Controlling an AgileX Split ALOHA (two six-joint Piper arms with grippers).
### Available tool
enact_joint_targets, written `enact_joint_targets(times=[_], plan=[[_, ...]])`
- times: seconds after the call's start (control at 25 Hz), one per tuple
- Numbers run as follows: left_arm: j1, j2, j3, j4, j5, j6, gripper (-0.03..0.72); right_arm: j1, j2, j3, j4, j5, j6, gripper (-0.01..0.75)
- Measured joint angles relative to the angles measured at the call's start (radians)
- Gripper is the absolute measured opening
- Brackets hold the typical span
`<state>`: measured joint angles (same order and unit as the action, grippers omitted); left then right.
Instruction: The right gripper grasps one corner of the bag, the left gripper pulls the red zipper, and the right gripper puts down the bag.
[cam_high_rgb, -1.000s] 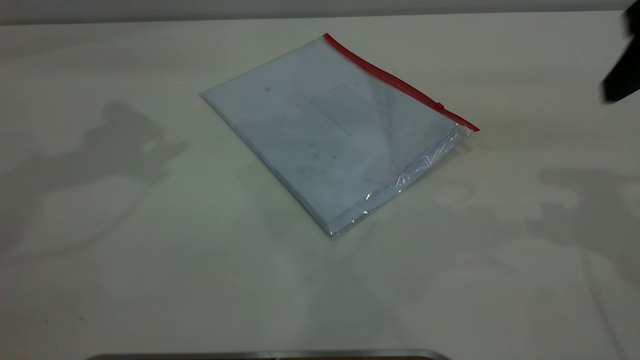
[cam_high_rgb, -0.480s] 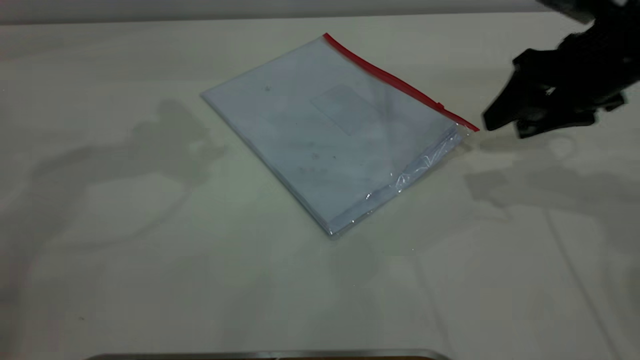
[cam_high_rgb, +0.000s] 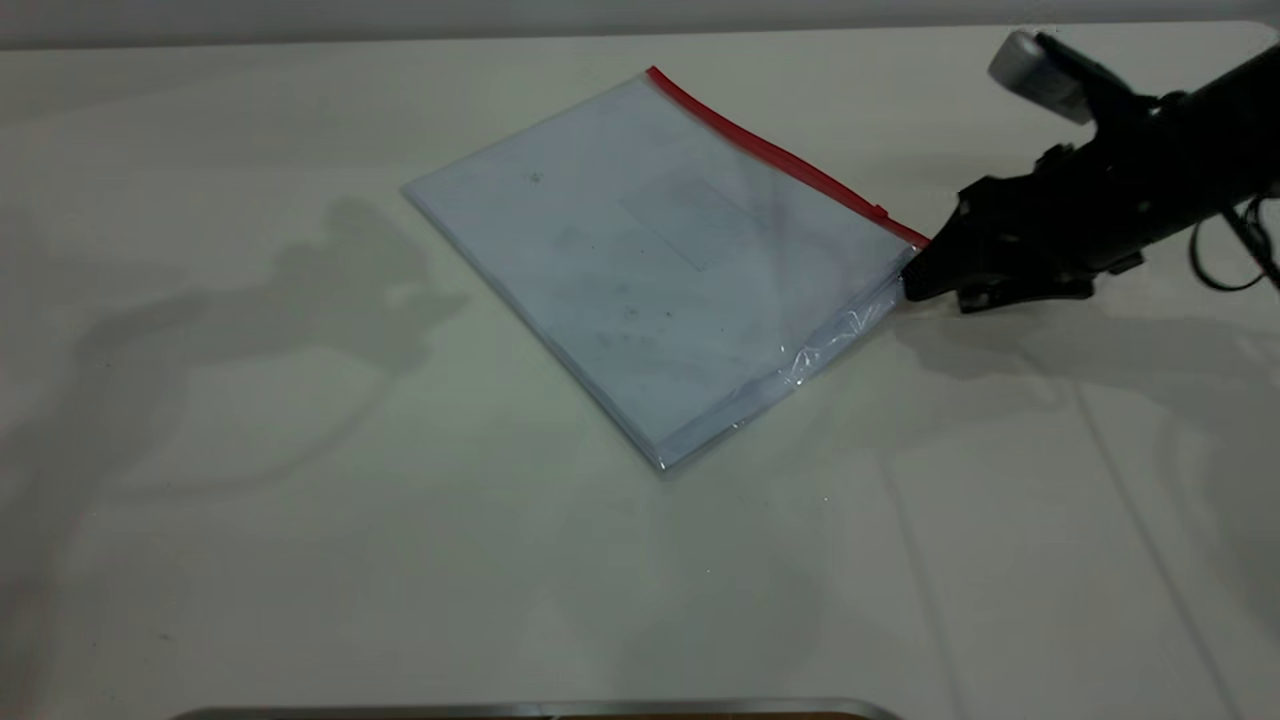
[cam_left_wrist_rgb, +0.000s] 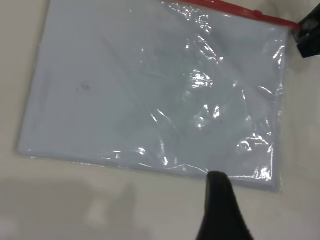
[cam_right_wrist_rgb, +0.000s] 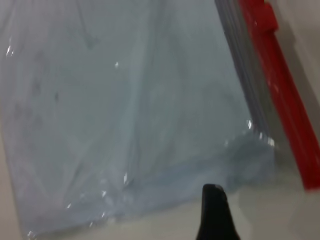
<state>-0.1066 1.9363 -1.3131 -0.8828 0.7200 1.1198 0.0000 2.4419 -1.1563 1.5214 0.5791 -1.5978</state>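
The bag will zip closed when I pull the slider tab (cam_high_rgb: 879, 212) to the opposite end, because the red zipper looks wider (cam_high_rgb: 771, 152) past the slider tab.
The bag (cam_high_rgb: 650, 260) lies flat on the table, white paper showing through it. The red zipper (cam_high_rgb: 780, 158) runs along its far right edge, with the slider tab (cam_high_rgb: 880, 212) near the right corner. My right gripper (cam_high_rgb: 935, 290) is low at that right corner, its tips touching or just short of the plastic, and looks open. Its wrist view shows one finger (cam_right_wrist_rgb: 214, 215) just off the bag's edge (cam_right_wrist_rgb: 125, 110), beside the zipper end (cam_right_wrist_rgb: 280, 85). My left gripper is outside the exterior view. One of its fingers (cam_left_wrist_rgb: 220, 210) hovers above the bag's near long edge (cam_left_wrist_rgb: 150, 90).
The pale table (cam_high_rgb: 300, 520) stretches all round the bag. A metal rim (cam_high_rgb: 540, 710) runs along the front edge. The left wrist view also shows the right gripper (cam_left_wrist_rgb: 307, 35) at the zipper end (cam_left_wrist_rgb: 225, 7).
My right gripper has come in from the far right edge and dropped down to the bag's right corner. The bag has not moved. The left arm's shadow has shifted toward the bag.
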Motion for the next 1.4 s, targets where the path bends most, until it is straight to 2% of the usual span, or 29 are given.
enact_joint_targets(times=[0.36, 0.6, 0.92, 1.04, 1.16, 1.4], plan=[[-0.001, 0.001, 0.000, 0.000, -0.006, 0.000, 0.540, 0.000, 0.052, -0.047, 0.175, 0.133, -0.207, 0.553], [-0.001, 0.001, 0.000, 0.000, -0.011, 0.000, 0.539, 0.000, 0.055, -0.048, 0.241, 0.191, -0.263, 0.536], [-0.001, 0.001, 0.000, -0.001, -0.028, 0.005, 0.539, 0.000, 0.055, -0.048, 0.243, 0.209, -0.262, 0.487], [-0.001, 0.001, 0.000, -0.001, -0.030, 0.005, 0.539, 0.000, 0.055, -0.048, 0.248, 0.162, -0.247, 0.484], [-0.001, 0.001, 0.000, -0.001, -0.030, 0.005, 0.539, -0.006, 0.055, -0.048, 0.242, 0.099, -0.171, 0.483], [-0.002, 0.001, 0.000, -0.001, -0.031, 0.005, 0.539, -0.029, 0.055, -0.048, 0.177, 0.163, -0.018, 0.483]])
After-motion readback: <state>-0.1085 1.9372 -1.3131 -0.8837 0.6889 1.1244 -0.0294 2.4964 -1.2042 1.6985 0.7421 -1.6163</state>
